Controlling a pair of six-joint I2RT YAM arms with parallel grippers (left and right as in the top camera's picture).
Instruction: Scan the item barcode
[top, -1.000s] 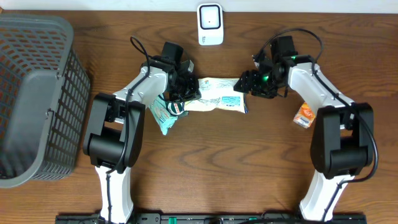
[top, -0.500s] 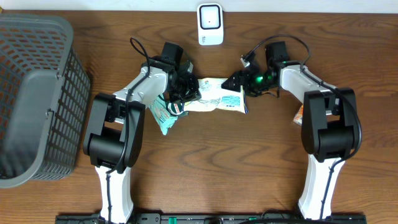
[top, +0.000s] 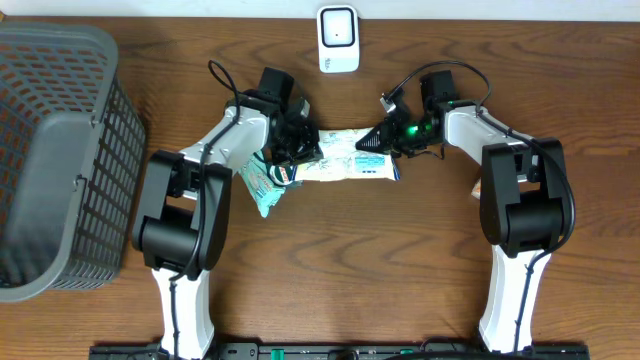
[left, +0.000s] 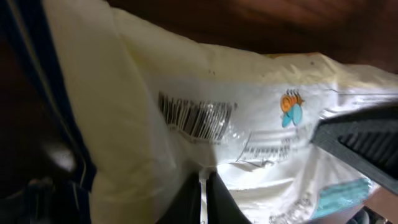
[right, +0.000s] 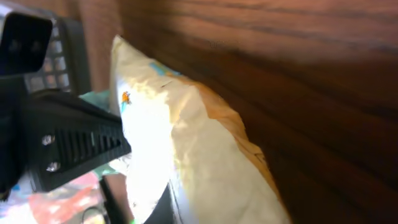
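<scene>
Next, I open my left gripper and move it away before my right gripper takes the packet to the scanner (top: 338, 38), because my left gripper is pinching just below the barcode (left: 196, 118).
A cream snack packet (top: 350, 157) lies stretched between the two grippers at the table's middle. My left gripper (top: 303, 150) is shut on its left end. In the left wrist view the dark fingertips (left: 214, 196) pinch the packet (left: 124, 124) just below its black barcode (left: 196, 118). My right gripper (top: 378, 142) is shut on the packet's right end, and in the right wrist view the wrapper (right: 199, 149) runs down into that gripper (right: 174, 202). The white scanner (top: 338, 40) stands at the table's far edge, behind the packet.
A grey mesh basket (top: 60, 150) fills the left side. A teal packet (top: 262, 187) lies under the left arm, and an orange packet (top: 477, 186) shows beside the right arm. The two arms' bases stand at the near edge.
My right gripper has moved left to the packet's right end and shut on it. The left gripper has kept its hold without moving.
</scene>
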